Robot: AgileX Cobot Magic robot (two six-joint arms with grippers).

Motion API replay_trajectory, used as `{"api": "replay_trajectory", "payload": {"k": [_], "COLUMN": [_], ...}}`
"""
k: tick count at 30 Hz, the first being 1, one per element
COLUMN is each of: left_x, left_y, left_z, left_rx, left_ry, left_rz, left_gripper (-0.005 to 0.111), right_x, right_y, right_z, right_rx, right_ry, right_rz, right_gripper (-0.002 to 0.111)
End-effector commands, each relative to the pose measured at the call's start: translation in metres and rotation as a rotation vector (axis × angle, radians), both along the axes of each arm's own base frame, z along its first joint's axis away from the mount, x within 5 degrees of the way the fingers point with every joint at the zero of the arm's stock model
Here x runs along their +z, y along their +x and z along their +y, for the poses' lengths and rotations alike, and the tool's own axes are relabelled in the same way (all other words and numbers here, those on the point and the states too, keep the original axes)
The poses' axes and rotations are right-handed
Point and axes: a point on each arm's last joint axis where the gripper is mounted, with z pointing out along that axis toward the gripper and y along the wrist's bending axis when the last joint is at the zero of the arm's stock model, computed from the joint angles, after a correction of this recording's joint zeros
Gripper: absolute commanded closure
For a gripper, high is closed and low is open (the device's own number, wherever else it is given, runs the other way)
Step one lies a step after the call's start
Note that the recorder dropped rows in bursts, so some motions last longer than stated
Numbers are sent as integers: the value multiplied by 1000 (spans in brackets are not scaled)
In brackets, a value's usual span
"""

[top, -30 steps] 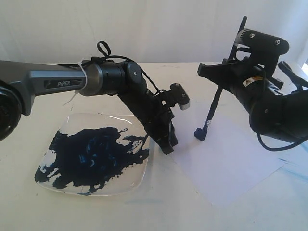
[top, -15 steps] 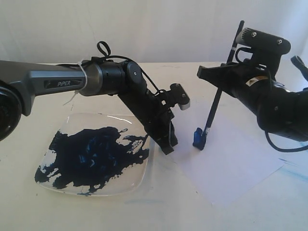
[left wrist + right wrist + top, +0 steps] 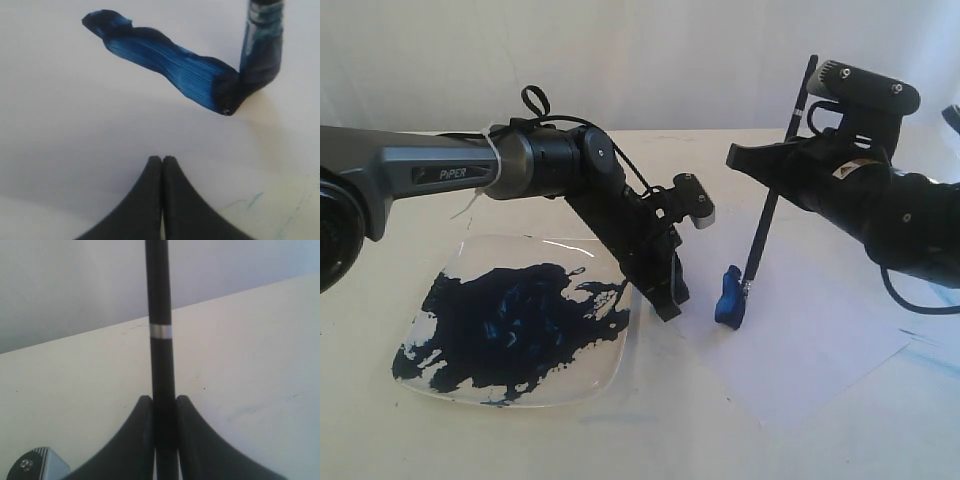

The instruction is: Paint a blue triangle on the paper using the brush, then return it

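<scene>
My right gripper should lift the brush clear and take it to the stroke's far end, because the brush's bristles are at the near end of the thick blue stroke.
My right gripper is shut on the black handle of the brush, which stands steeply with its bristles pressed on the paper. One thick dark blue stroke runs up to the bristles; no triangle outline shows. My left gripper is shut and empty, tips down on the paper's edge beside the plate.
A square clear plate smeared with dark blue paint lies left of the paper, under the left arm. A pale blue smear marks the table at the right edge. A white wall stands behind the table.
The brush tip has slid down and a little left over the paper, leaving a growing blue stroke. The right gripper drifted left with it. The left arm has stayed still.
</scene>
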Motion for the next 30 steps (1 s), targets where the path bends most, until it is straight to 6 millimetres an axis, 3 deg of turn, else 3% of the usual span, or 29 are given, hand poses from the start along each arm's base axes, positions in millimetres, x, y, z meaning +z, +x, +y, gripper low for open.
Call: {"api": "replay_trajectory", "payload": {"k": [1,7,21,30], "left_x": [-1,-1,-1,-1], "left_y": [-3,-3,-3,-3], "left_z": [-2,-2,-2,-2], "left_rx": [-4,-4,-4,-4], "left_ry": [-3,-3,-3,-3], "left_rz": [22,22,22,22], "left_gripper": [107,107,107,107], "right_x": [3,9,49,60], "right_y": [-4,-6,-18,-10], "right_z": [-1,-2,-2,-14], "right_rx": [16,20,135,94], "right_ry": [-5,0,-80,-100], "right_rz": [10,-9,-222,-356], "right_gripper": [108,108,108,108]}}
